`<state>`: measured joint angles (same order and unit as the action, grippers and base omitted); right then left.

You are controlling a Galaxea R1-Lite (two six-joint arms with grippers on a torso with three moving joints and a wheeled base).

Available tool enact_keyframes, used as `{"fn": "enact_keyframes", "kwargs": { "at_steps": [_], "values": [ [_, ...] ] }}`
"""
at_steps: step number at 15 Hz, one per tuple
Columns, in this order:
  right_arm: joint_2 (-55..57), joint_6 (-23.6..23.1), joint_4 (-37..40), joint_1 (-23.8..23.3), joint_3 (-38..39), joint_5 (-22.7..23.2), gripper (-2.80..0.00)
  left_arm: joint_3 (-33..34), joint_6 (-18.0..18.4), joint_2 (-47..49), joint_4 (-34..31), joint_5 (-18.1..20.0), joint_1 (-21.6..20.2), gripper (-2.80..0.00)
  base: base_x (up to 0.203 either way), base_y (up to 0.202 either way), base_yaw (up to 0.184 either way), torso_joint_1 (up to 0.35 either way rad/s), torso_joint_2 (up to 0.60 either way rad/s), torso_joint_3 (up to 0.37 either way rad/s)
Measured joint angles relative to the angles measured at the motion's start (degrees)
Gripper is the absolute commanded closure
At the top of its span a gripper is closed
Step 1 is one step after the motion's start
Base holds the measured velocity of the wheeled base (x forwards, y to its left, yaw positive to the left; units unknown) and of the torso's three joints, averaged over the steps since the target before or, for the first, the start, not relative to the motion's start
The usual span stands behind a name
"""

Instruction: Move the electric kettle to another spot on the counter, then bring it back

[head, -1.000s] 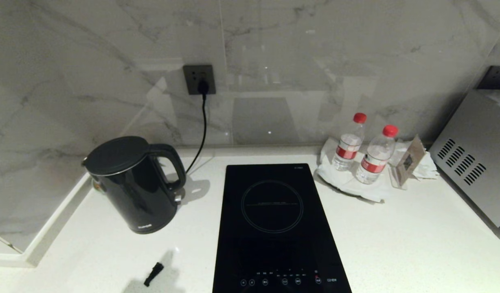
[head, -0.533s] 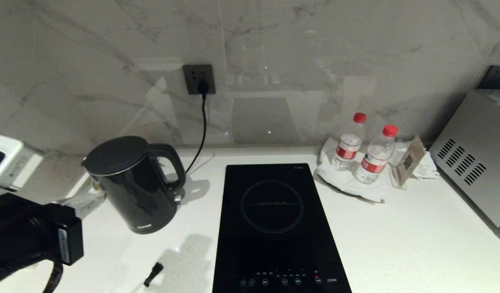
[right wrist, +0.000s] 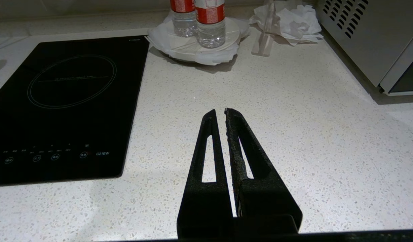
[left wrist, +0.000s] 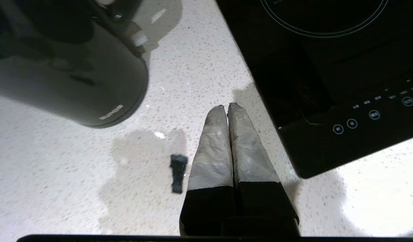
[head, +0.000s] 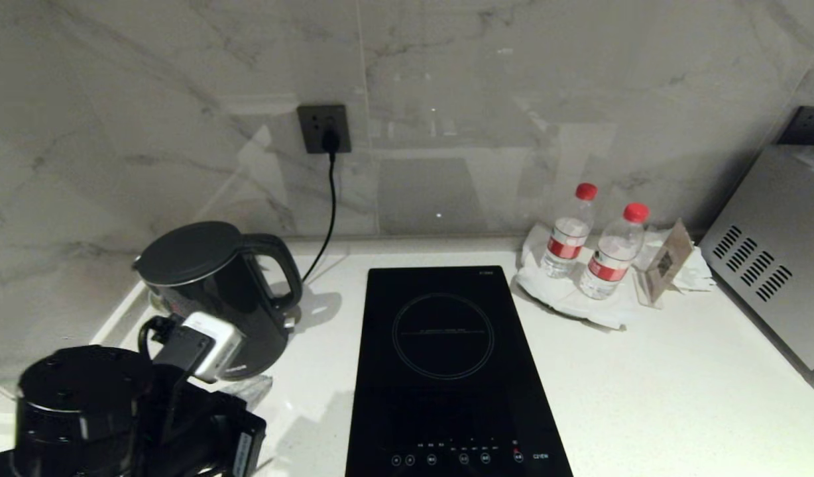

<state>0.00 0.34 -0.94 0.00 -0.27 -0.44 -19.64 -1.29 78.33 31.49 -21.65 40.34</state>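
I keep moving my left gripper toward the hob's edge (head: 364, 342) until its fingers can open facing the handle, because the kettle's handle (head: 291, 269) faces the hob across clear counter.
The black electric kettle (head: 211, 291) stands upright at the back left of the white speckled counter (head: 645, 384), handle turned toward the hob. In the left wrist view the kettle's (left wrist: 68, 77) lower body fills one corner. My left gripper (left wrist: 225, 106) is shut and empty, hovering over bare counter (left wrist: 193, 50) between kettle and hob, a short way from the kettle's base. In the head view the left arm rises at the lower left, its fingers (head: 251, 389) just in front of the kettle. My right gripper (right wrist: 219, 112) is shut on nothing, low over the counter (right wrist: 294, 101).
A black glass hob (head: 447, 371) lies mid-counter. Two water bottles (head: 589, 245) stand on a white plate at the back right beside a silver appliance (head: 778, 265). A cord hangs from the wall socket (head: 324, 129). A small black piece (left wrist: 178, 173) lies by my left fingers.
My left arm has swung into the head view from the left and come down in front of the kettle. The kettle and everything else have stayed put.
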Motion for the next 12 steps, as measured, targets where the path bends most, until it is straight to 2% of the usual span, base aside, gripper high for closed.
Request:
{"fn": "enact_keyframes", "kwargs": {
  "at_steps": [2,6,10,12],
  "values": [
    [0.0,0.0,0.0,0.0,0.0,0.0,0.00,1.6,-0.2,7.4,7.9,-1.9,2.1,0.00,0.000,0.000,0.000,0.000,0.00,0.000],
    [0.0,0.0,0.0,0.0,0.0,0.0,0.00,1.6,-0.1,21.8,23.6,-3.1,5.4,0.00,0.000,0.000,0.000,0.000,0.00,0.000],
    [0.0,0.0,0.0,0.0,0.0,0.0,0.00,-5.0,0.5,35.0,35.7,-8.0,6.8,0.00,0.000,0.000,0.000,0.000,0.00,0.000],
    [0.0,0.0,0.0,0.0,0.0,0.0,0.00,-9.1,1.4,38.5,37.2,-9.4,7.0,0.00,0.000,0.000,0.000,0.000,0.00,0.000]
  ]
}}
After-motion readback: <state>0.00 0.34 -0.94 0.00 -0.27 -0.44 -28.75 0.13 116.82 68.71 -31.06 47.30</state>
